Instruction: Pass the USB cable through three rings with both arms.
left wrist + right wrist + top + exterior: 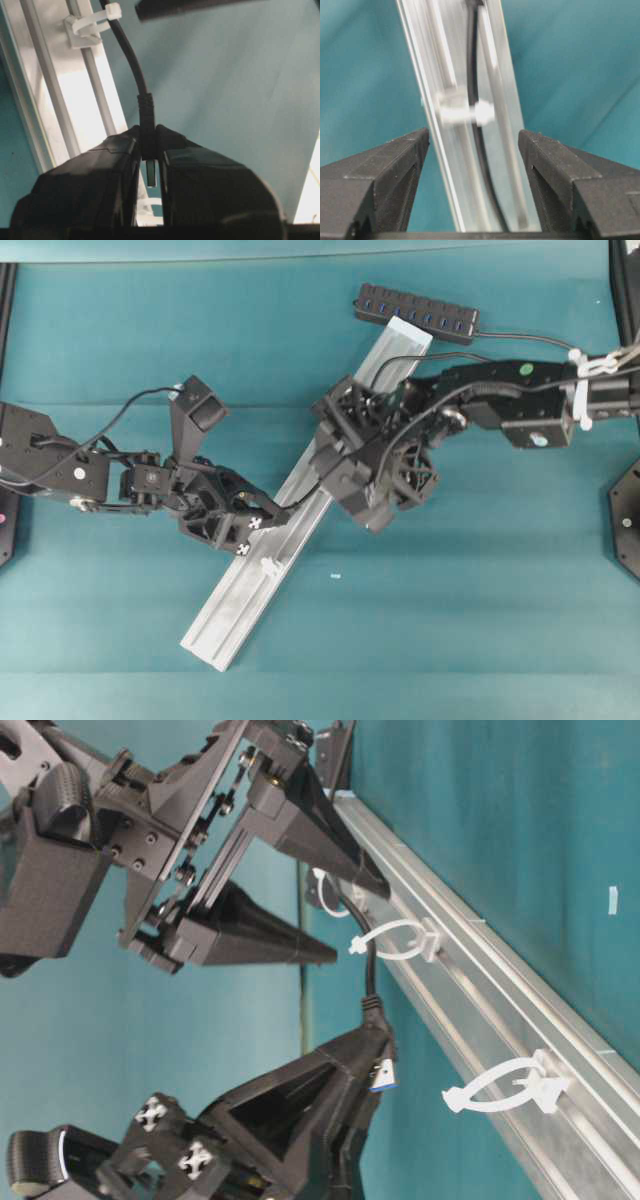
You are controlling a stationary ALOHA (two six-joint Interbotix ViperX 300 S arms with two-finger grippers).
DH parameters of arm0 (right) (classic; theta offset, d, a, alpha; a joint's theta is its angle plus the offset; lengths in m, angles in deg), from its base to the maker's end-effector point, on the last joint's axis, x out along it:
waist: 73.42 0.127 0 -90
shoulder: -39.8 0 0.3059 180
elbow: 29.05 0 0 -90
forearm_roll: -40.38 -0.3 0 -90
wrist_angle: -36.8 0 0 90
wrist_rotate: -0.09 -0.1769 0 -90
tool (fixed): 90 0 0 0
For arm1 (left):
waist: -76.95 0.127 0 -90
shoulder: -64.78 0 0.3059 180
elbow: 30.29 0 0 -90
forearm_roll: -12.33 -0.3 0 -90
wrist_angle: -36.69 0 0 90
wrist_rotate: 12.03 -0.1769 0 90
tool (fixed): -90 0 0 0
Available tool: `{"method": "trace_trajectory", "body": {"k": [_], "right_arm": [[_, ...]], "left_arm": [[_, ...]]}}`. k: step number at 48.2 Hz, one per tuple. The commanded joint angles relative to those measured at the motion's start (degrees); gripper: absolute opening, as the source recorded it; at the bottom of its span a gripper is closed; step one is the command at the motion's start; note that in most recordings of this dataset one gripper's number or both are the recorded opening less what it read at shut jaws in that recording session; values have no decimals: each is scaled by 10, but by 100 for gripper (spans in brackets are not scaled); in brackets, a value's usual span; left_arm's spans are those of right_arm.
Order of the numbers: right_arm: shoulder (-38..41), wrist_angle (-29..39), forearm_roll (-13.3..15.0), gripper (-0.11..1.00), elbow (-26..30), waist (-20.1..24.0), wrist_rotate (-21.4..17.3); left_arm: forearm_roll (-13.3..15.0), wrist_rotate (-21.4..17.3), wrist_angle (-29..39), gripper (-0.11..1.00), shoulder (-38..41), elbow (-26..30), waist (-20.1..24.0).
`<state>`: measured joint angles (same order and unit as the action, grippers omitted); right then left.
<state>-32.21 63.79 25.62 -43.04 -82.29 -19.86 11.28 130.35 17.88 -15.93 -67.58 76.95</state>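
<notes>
The plug (383, 1073) is covered by my left gripper's fingers, so my right gripper should first grab the cable (371, 977) behind the plug and then lead the plug through the empty ring.
My left gripper (148, 131) is shut on the black plug of the USB cable (131, 60), whose metal tip pokes out between the fingers. From the plug the cable rises through a white ring (92, 22) on the silver rail (250, 590). The table-level view shows that ring (400, 940) with the cable in it and an empty ring (505, 1085) below it. A further ring (322, 892) sits partly behind my right gripper (360, 925). That gripper (473, 142) is open, straddling the rail above a ring (465, 112) threaded by the cable, and holds nothing.
A black multi-port hub (415, 312) lies at the rail's far end, its lead (520, 337) running off right. A small white scrap (335, 576) lies on the teal table right of the rail. Both arms crowd the rail's middle.
</notes>
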Motion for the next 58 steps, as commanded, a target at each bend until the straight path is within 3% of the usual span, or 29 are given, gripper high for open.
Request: {"method": "trace_trajectory", "body": {"k": [1,7,18,27,34,46,58], "right_arm": [[3,-17,-3,81,6,11,-8],[7,-33,-4,80,8,16,-16],[21,-39,-4,80,23,22,-64],[30,-37,-4,76,32,29,-67],[32,-37,-4,61,32,34,-67],[33,-17,-4,9,33,37,-67],[36,-17,-1,7,42,36,-67]], "left_arm": [[-2,-1,-4,10,-11,12,-3],[-2,-1,-4,10,-11,11,-3],[-2,-1,-4,10,-11,11,-3],[-2,-1,-4,10,-11,11,-3],[-2,-2,-4,10,-11,11,-3],[-3,-2,-4,10,-11,12,-3],[-2,-4,-12,10,-10,12,-1]]}}
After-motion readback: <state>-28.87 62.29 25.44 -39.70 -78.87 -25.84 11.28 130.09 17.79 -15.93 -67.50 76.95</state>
